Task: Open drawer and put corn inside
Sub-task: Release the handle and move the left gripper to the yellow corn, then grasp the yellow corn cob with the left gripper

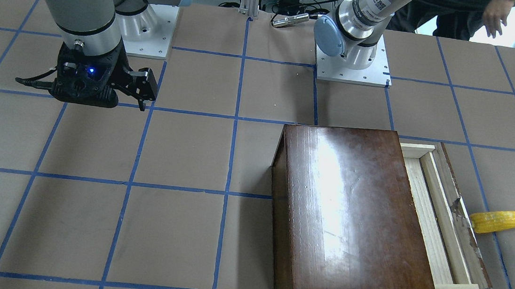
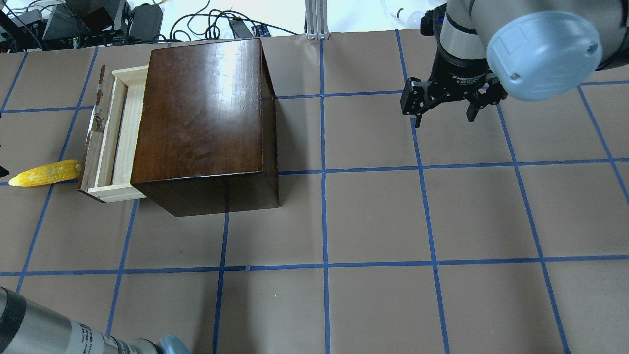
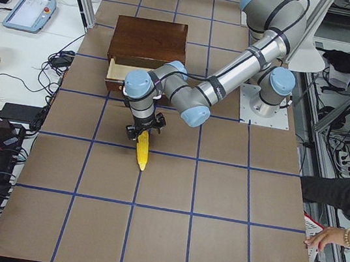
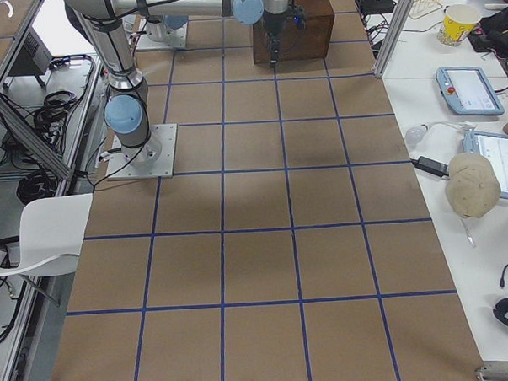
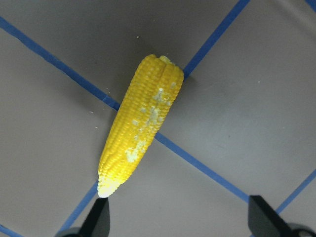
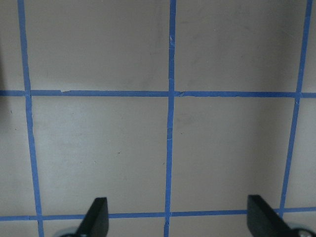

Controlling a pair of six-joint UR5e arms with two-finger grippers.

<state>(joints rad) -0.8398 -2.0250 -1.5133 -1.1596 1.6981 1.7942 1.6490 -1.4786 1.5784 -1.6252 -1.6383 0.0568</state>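
My gripper will turn the corn (image 1: 499, 222) along the drawer's open gap (image 1: 430, 218) and lower it. The corn will fit inside lengthwise, because the gap is long but narrow.
The drawer (image 1: 440, 214) of pale wood with a chipped dark front is pulled partly out of the glossy dark-brown box (image 1: 355, 210); it also shows in the overhead view (image 2: 115, 132). The yellow corn (image 1: 499, 221) lies on the table just outside the drawer front, and shows in the overhead view (image 2: 45, 173). My left gripper (image 5: 180, 217) is open and empty, hovering right above the corn (image 5: 140, 123), with one finger (image 5: 96, 222) near the cob's tapered tip. My right gripper (image 2: 443, 115) is open and empty, far from the box over bare table.
The brown table (image 2: 373, 221) carries a grid of blue tape lines. The two arm bases (image 1: 352, 64) stand at the robot's side. Cables and devices (image 2: 73, 19) lie beyond the table's far edge. An operator's hand (image 1: 494, 18) shows behind the robot.
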